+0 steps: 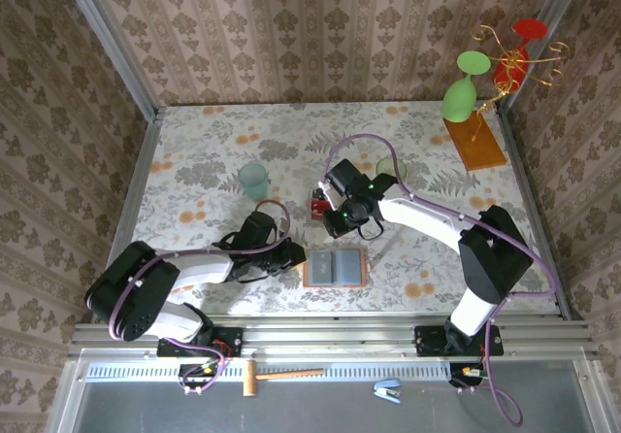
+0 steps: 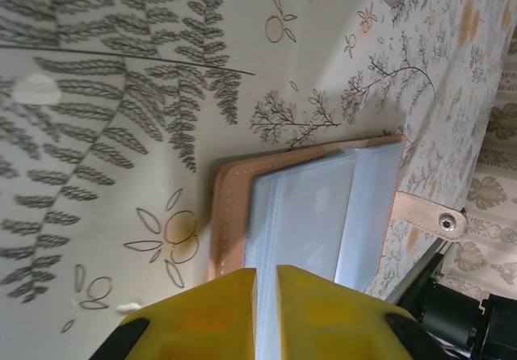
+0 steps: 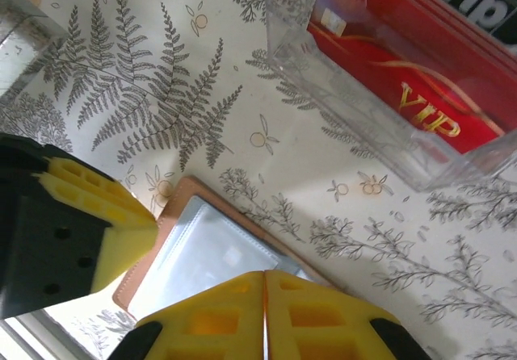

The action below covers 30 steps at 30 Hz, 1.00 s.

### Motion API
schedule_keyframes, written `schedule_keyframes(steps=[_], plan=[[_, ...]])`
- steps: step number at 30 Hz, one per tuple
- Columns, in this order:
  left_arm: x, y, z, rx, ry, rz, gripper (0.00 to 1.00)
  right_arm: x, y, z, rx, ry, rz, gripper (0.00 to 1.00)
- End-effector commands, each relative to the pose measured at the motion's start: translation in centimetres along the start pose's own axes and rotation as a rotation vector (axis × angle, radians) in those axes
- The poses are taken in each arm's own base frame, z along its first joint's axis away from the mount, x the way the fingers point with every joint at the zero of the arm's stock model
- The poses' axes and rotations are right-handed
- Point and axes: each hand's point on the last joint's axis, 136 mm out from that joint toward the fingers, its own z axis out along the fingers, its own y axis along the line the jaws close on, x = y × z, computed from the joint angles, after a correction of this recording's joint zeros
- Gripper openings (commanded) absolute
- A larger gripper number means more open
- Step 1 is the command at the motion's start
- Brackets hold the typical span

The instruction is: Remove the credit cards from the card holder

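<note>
My left gripper is at the card holder's edge (image 1: 306,275) and the clear pocket (image 1: 320,268) beside it is uncovered, so my right gripper should keep going over that pocket and open there.
The tan card holder (image 1: 335,268) lies open on the table, its grey-blue clear pockets (image 2: 315,207) facing up. At its left edge my left gripper (image 1: 294,258) has its yellow fingers almost together, holding nothing (image 2: 266,270). Just beyond the holder's far edge hovers my right gripper (image 1: 338,221), shut (image 3: 265,273) with nothing between the fingers. Red credit cards with gold "VIP" lettering (image 3: 404,77) stand inside a clear plastic box (image 3: 363,126) beside the right gripper. No card shows in the pockets I can see.
The holder's snap strap (image 2: 428,215) sticks out toward the right. A teal cup (image 1: 254,179) stands behind the left arm. A wooden stand with green and red glasses (image 1: 475,132) occupies the far right corner.
</note>
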Motion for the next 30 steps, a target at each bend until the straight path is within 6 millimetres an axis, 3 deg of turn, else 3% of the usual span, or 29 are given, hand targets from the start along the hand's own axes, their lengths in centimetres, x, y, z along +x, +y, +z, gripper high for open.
schedule_keyframes(steps=[1, 11, 17, 30], plan=[[-0.2, -1.3, 0.2, 0.037, 0.005, 0.011, 0.14, -0.7, 1.4, -0.7, -0.058, -0.072, 0.102, 0.07], [0.7, -0.4, 0.7, 0.019, 0.037, 0.005, 0.1, 2.6, 1.9, 0.8, -0.116, 0.01, 0.352, 0.04], [0.9, 0.1, 0.8, 0.01, 0.047, 0.002, 0.1, 4.3, 2.4, 2.0, -0.145, 0.047, 0.404, 0.04], [1.9, 1.6, 0.7, -0.017, 0.06, -0.025, 0.1, 6.0, 3.0, 3.4, -0.158, 0.099, 0.471, 0.19]])
